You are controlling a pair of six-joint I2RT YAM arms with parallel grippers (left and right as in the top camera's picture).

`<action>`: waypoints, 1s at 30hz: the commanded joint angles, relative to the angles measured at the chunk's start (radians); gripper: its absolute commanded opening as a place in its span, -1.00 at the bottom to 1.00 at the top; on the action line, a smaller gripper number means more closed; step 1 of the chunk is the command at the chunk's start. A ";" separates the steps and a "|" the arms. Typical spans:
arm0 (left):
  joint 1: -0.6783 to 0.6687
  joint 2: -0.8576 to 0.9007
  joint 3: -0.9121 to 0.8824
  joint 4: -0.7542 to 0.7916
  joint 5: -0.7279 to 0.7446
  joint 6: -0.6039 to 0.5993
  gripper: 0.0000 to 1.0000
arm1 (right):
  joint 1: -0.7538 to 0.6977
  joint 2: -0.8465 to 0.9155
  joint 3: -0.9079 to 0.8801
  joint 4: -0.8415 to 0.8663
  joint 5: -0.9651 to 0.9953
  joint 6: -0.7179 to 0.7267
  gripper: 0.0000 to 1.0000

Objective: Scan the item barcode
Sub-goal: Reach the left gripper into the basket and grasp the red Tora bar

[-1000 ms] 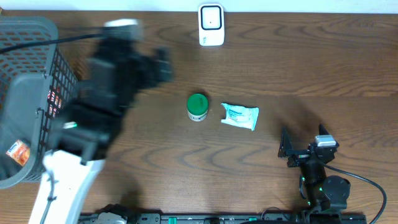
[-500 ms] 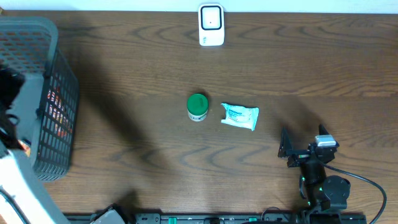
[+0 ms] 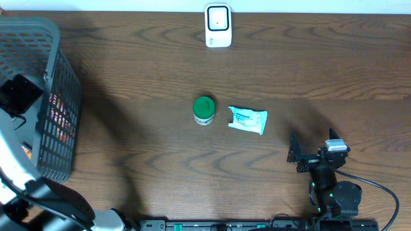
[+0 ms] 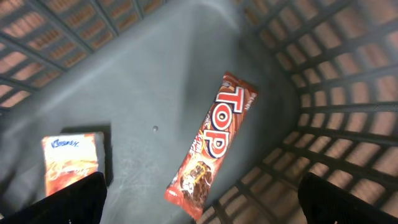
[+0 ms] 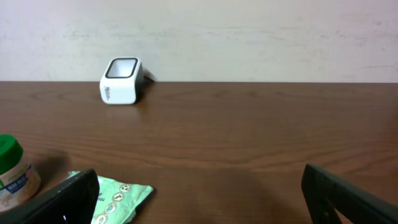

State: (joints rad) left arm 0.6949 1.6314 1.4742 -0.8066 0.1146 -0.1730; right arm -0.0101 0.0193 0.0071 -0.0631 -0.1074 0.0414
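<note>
My left gripper has the red TOP chocolate bar (image 4: 219,127) lengthwise between its open fingers, clear of the packet, and should keep lowering and close across the bar's middle (image 4: 212,148).
Inside the grey basket (image 4: 323,93) lie a red TOP chocolate bar (image 4: 211,143) and a small orange and white packet (image 4: 68,158). My left gripper (image 4: 205,205) hangs open above the basket floor, its dark fingertips (image 4: 71,202) either side of the bar's lower end, touching nothing. In the overhead view the left arm (image 3: 19,96) reaches over the basket (image 3: 38,38) at the far left. The white scanner (image 3: 218,25) stands at the table's back edge. My right gripper (image 3: 313,144) rests open and empty at the front right.
A green-lidded jar (image 3: 204,110) and a pale green packet (image 3: 247,120) lie mid-table, apart from both grippers. The right wrist view shows the scanner (image 5: 121,81), the jar (image 5: 12,171) and the packet (image 5: 115,199) by the left finger.
The left arm has swung left from above the table to the basket, and its gripper now points down inside it. The right arm has not moved.
</note>
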 commanded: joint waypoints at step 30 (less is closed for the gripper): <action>-0.077 0.441 -0.004 0.093 -0.021 0.161 0.66 | -0.003 -0.001 -0.002 -0.003 0.005 0.010 0.99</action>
State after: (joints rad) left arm 0.6273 2.0369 1.4784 -0.6941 0.2008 -0.0238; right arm -0.0101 0.0193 0.0071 -0.0631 -0.1074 0.0414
